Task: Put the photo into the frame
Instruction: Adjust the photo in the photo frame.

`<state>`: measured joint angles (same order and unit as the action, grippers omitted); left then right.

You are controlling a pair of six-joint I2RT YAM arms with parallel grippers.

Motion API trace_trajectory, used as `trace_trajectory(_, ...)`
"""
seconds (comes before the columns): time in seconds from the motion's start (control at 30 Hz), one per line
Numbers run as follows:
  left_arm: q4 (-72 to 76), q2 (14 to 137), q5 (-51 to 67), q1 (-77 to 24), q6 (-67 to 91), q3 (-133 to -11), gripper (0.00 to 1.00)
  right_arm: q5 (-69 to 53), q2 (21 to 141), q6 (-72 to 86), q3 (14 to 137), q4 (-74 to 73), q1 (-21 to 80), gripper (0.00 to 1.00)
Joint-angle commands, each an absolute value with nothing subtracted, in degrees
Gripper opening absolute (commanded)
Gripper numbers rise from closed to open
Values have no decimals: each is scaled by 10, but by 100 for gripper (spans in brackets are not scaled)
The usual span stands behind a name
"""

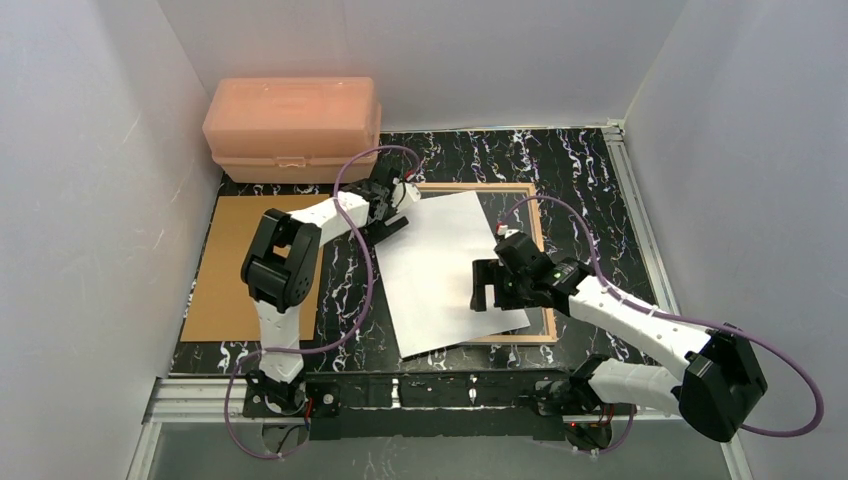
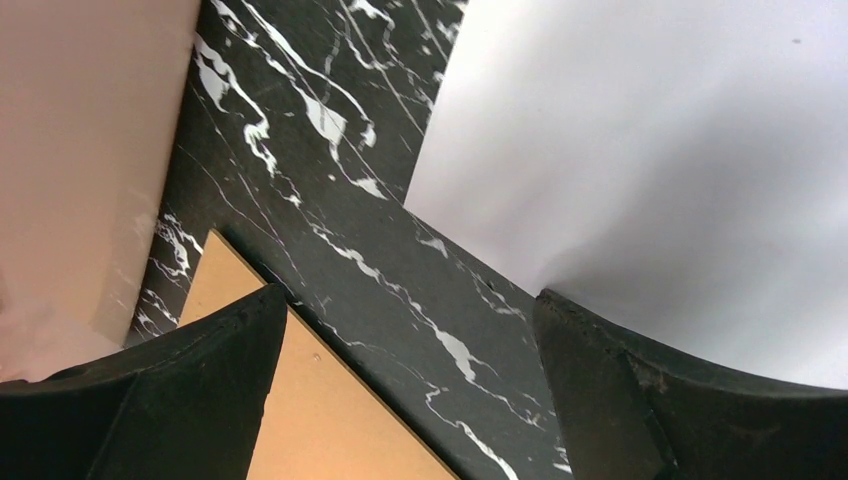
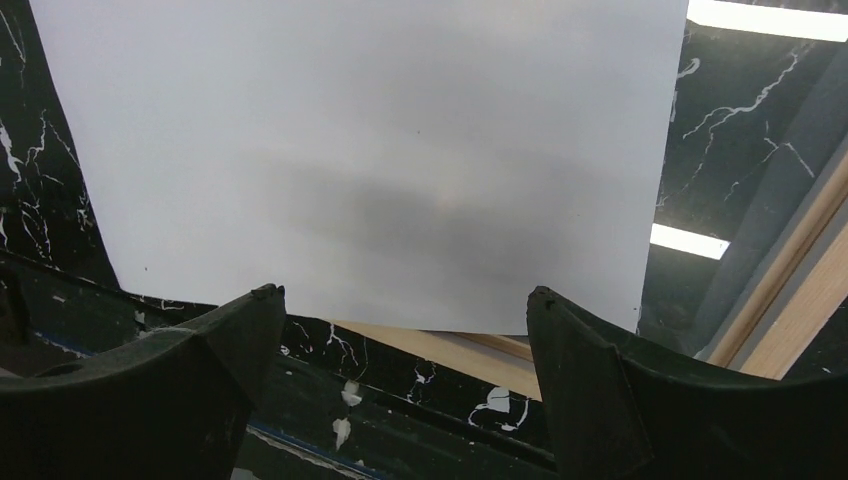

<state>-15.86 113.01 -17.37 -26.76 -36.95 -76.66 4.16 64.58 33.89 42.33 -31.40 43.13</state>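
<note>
My left gripper should move away to the left and my right gripper should push the overhanging edge (image 1: pixel 388 290) inward, because the photo lies crooked with its near corner (image 1: pixel 404 353) past the frame.
The photo (image 1: pixel 440 265) lies white back up, skewed across the frame (image 1: pixel 541 250), whose tan wood back shows along the top, right and near sides. Its near-left corner juts past the frame onto the table. My left gripper (image 1: pixel 400 210) hovers open at the photo's far-left corner. In the left wrist view the gripper (image 2: pixel 410 293) has only marble and part of the brown board between its fingers, and the photo (image 2: pixel 650 150) is off to the upper right. My right gripper (image 1: pixel 492 295) is open above the photo's near-right part. Its wrist view shows the gripper (image 3: pixel 400 292) empty, with the photo (image 3: pixel 380 150) and the frame's near rail (image 3: pixel 450 345) ahead.
A brown backing board (image 1: pixel 235 270) lies flat at the left of the black marble table (image 1: pixel 580 170). A pink plastic box (image 1: pixel 292 128) stands at the far left, close behind the left gripper. White walls close in the left, back and right sides.
</note>
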Motion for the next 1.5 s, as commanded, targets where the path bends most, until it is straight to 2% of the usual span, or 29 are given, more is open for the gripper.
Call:
trace_trajectory(0.0,-183,1180,-138,-259,-341,-789,92,70,649,373,424,-303,460,99)
trace_trajectory(0.47,-215,1225,-97,-260,-285,-886,91,106,681,439,394,-276,567,99)
trace_trajectory(0.8,-271,1237,-53,-261,-237,-960,91,128,683,448,406,-283,588,99)
trace_trajectory(1.03,-307,1200,-20,-252,-208,-980,93,146,697,428,436,-276,589,99)
trace_trajectory(1.2,-376,1157,48,-192,-168,-1029,95,170,756,383,501,-269,597,99)
trace_trajectory(1.47,-480,1039,148,-99,-149,-1041,98,287,942,251,715,-305,639,98)
